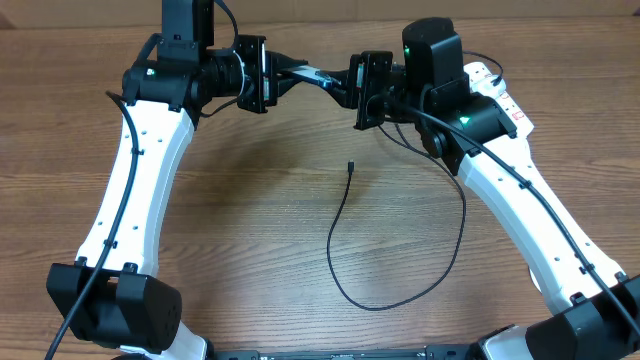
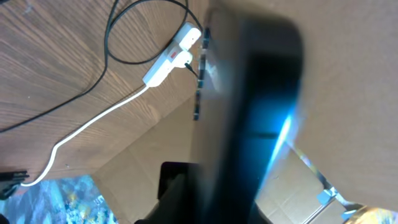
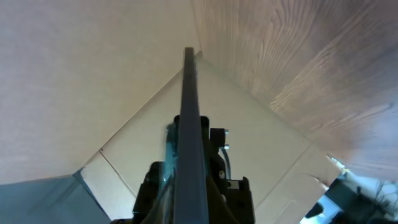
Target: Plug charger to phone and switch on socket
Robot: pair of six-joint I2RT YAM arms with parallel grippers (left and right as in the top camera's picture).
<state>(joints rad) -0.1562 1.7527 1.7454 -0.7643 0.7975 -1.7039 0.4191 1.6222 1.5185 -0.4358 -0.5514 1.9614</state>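
Both my grippers are holding the phone (image 1: 313, 76), and the charger cable's tip (image 1: 351, 167) lies free. My right gripper should therefore let go of the phone and take the cable's tip.
The phone (image 1: 312, 76) hangs in the air at the back of the table, held end to end between my left gripper (image 1: 264, 76) and my right gripper (image 1: 360, 90). In the left wrist view it is a blurred dark slab with a cyan glow (image 2: 261, 106) in the jaws (image 2: 249, 186). In the right wrist view it stands edge-on (image 3: 189, 112) between the fingers (image 3: 189, 180). The charger cable (image 1: 345, 240) loops on the table, its tip (image 1: 351, 166) lying free. The white socket (image 1: 503, 98) lies at the back right, half hidden by my right arm; it also shows in the left wrist view (image 2: 169, 57).
The socket's thick white cord (image 2: 93, 121) runs toward the table's front, on the right side. Cardboard walls (image 3: 93, 74) stand behind the table. Both arm bases sit at the front corners.
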